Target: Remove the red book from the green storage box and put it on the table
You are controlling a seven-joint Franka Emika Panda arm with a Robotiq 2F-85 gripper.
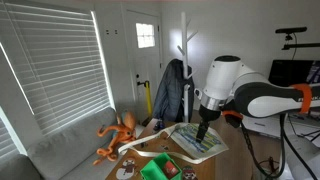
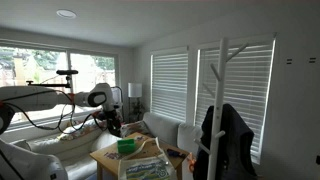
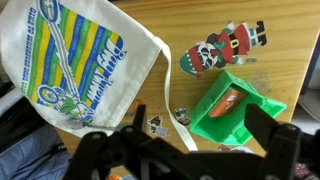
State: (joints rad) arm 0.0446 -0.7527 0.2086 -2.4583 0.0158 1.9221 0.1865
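The red book (image 3: 226,102) is at an angle to my gripper's open fingers. I should turn my gripper square to the book and center it over the green storage box (image 1: 160,168) before I lower it.
The green storage box (image 3: 246,112) stands on the brown wooden table (image 3: 160,25). The red book (image 3: 228,100) lies slanted inside it. In the wrist view my gripper (image 3: 200,124) is open and empty, its dark fingers well above the table on either side of the box's near corner. In both exterior views the gripper (image 1: 203,128) (image 2: 113,127) hangs above the table, clear of the box (image 1: 155,168) (image 2: 127,146). The book can be made out in the first exterior view.
A white printed bag (image 3: 75,60) with a long strap (image 3: 170,110) covers much of the table (image 1: 205,165) (image 2: 105,157). A Santa-like flat figure (image 3: 225,48) and small items (image 3: 155,123) lie near the box. An orange plush toy (image 1: 118,135) sits on the grey couch (image 1: 60,150).
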